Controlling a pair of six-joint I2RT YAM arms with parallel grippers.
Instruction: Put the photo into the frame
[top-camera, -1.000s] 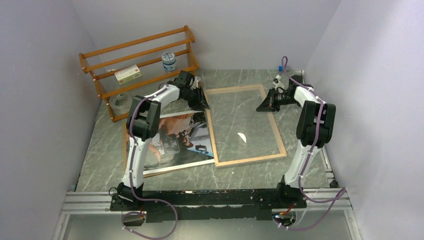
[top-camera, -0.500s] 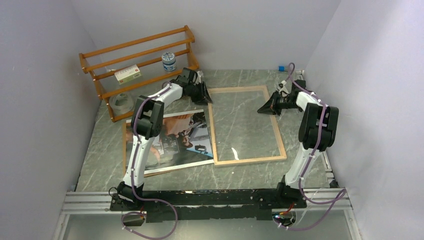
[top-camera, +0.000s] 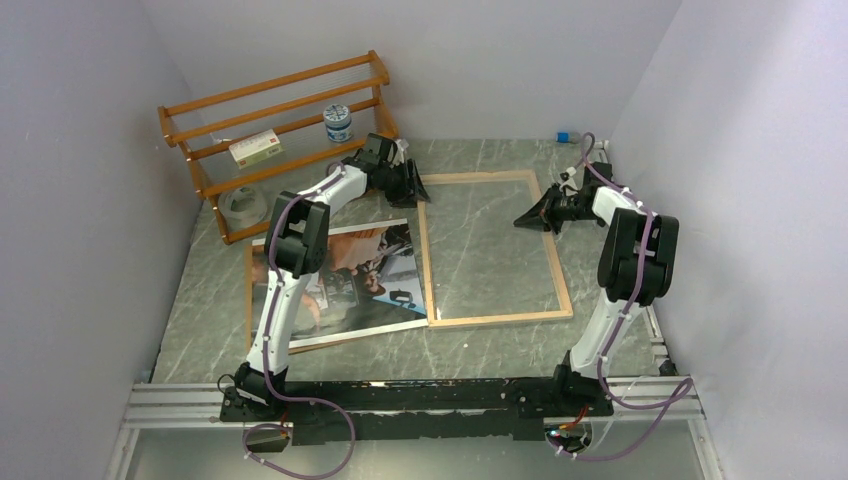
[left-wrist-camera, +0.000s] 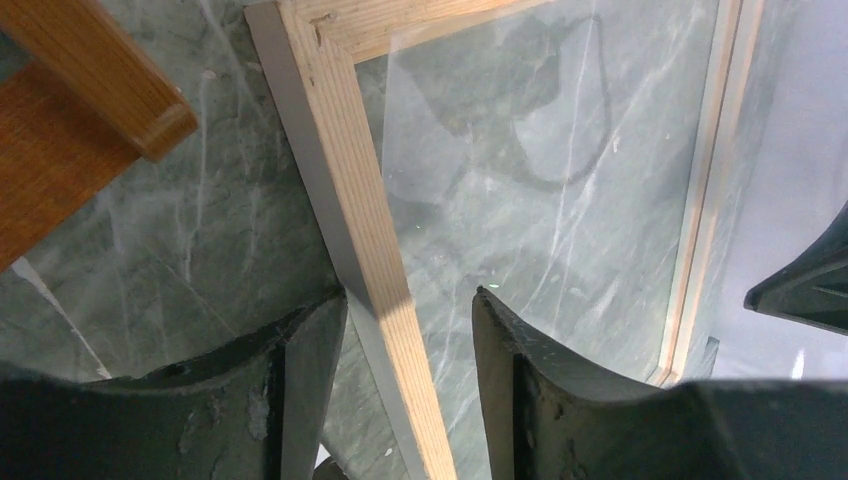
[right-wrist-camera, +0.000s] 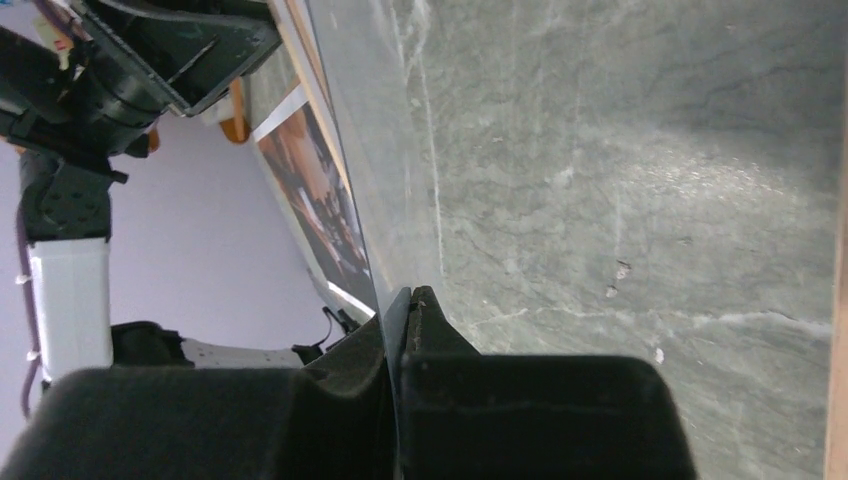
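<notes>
I should lift the clear pane free with my right gripper and set it back down inside the frame (top-camera: 488, 255), because the pane's corner lies over the frame's far rim (left-wrist-camera: 450, 22).
The frame (top-camera: 495, 320) lies flat in the middle of the table, pale wood rim up, with a clear pane inside. My left gripper (top-camera: 412, 190) is open at its far left corner. In the left wrist view its jaws (left-wrist-camera: 410, 300) straddle the frame's left rim (left-wrist-camera: 350, 170) with gaps on both sides. My right gripper (top-camera: 525, 217) is at the frame's right side. In the right wrist view it (right-wrist-camera: 405, 295) is shut on a thin clear sheet edge (right-wrist-camera: 350, 150), apparently the pane. The photo (top-camera: 350, 275) lies face up left of the frame and also shows in the right wrist view (right-wrist-camera: 320, 200).
A brown backing sheet (top-camera: 250, 300) lies under the photo. An orange-brown slatted rack (top-camera: 270, 130) stands at the back left with a jar (top-camera: 338, 123) and a box (top-camera: 255, 150); a tape roll (top-camera: 240, 205) sits below. Walls close both sides.
My left gripper has moved away from me along the frame's left rim to its far corner. My right wrist has shifted slightly right. The glare on the pane slid nearer, then vanished.
</notes>
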